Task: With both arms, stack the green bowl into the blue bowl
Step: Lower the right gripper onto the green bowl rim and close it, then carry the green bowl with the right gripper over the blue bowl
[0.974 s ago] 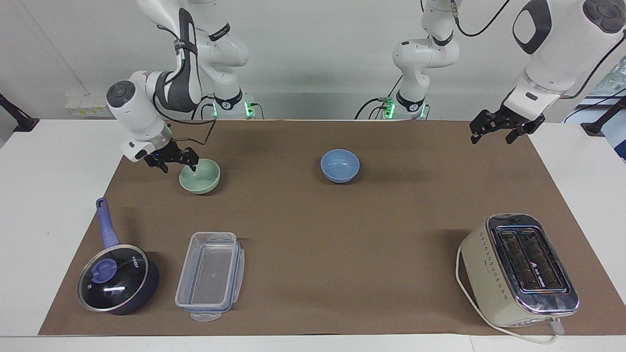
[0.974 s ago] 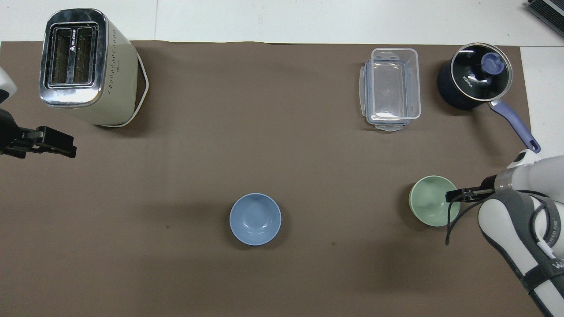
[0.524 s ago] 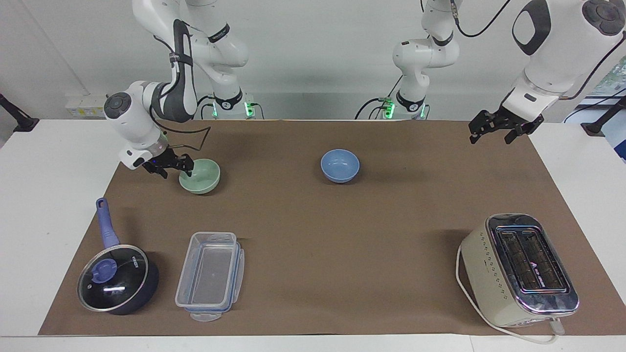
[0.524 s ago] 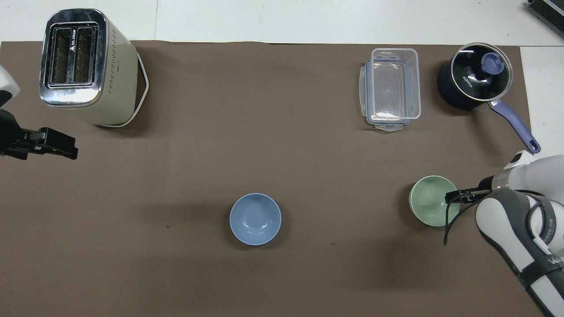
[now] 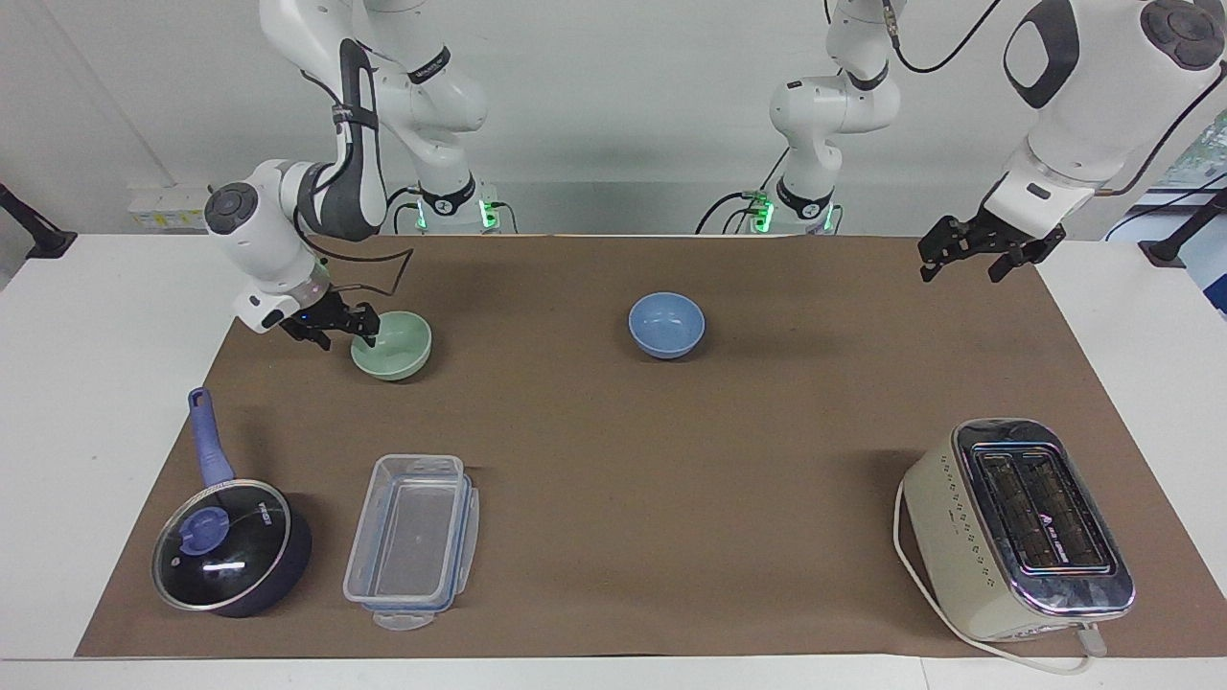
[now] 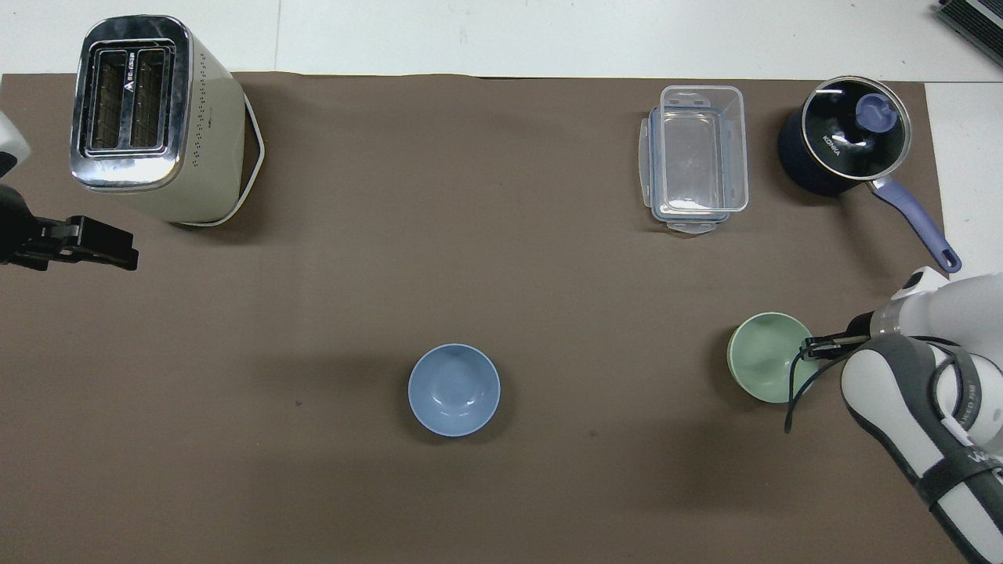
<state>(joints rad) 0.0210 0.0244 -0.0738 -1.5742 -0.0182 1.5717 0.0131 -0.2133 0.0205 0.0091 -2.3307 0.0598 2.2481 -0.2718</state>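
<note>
The round rims of the green bowl and the blue bowl look about equally wide. The green bowl should sit deep inside the blue bowl and almost hide it when I lower it.
The green bowl sits upright on the brown mat toward the right arm's end of the table, also in the overhead view. The blue bowl sits upright mid-table, apart from it. My right gripper is low at the green bowl's rim on the side toward the right arm's end. Its fingers are closing on the rim, one inside the bowl and one outside. My left gripper is open and empty, raised over the mat's edge at the left arm's end, where that arm waits.
A dark blue lidded saucepan and a clear plastic container lie farther from the robots than the green bowl. A cream toaster stands toward the left arm's end, far from the robots.
My right gripper has come down to the green bowl's rim. Neither bowl has moved. The left gripper has barely shifted.
</note>
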